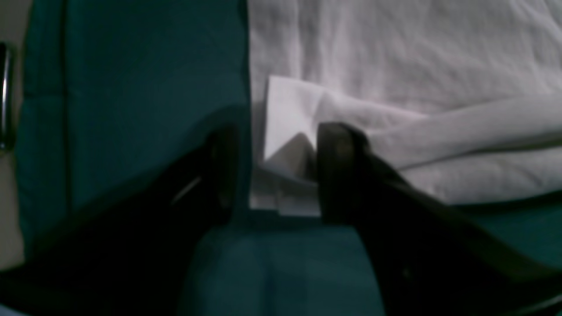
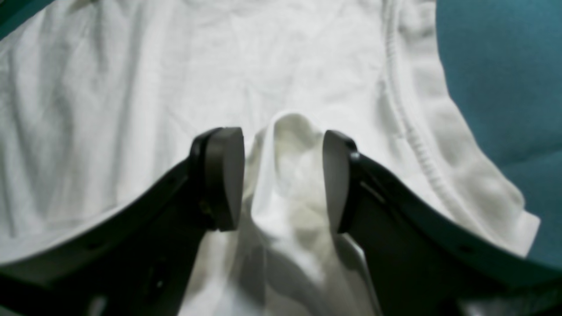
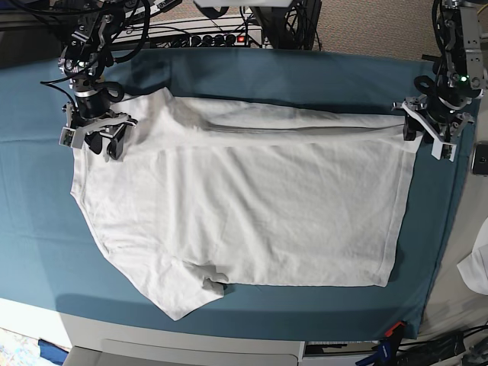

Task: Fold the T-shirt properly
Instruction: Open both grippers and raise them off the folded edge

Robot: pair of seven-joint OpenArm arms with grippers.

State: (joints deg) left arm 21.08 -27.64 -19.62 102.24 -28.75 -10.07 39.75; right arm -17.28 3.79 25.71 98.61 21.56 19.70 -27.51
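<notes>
I should move my right gripper back and pinch the T-shirt's outer corner [image 2: 521, 224] before pulling, because the gripper is astride the raised bunch of the inner fold [image 2: 287, 152], inside the T-shirt's stitched edge.
The white T-shirt [image 3: 252, 206] lies spread on the teal table cloth [image 3: 305, 76], its far long side folded inward in a ridge [image 3: 305, 122]. My right gripper [image 3: 97, 139] is at the ridge's left end. In the right wrist view it [image 2: 283, 175] is open, with a raised bunch of shirt fabric [image 2: 290, 145] standing between the pads, and a ribbed stitched edge [image 2: 408, 127] to the right. My left gripper [image 3: 425, 137] is at the ridge's right end. In the left wrist view it [image 1: 281, 175] is open astride the shirt's [image 1: 395, 52] folded corner [image 1: 290, 114].
A small white cloth [image 3: 476, 267] and a dark device [image 3: 480, 160] lie off the table's right edge. Cables and a power strip [image 3: 213, 38] run along the back. A red-and-black tool [image 3: 393, 332] sits at the front right corner.
</notes>
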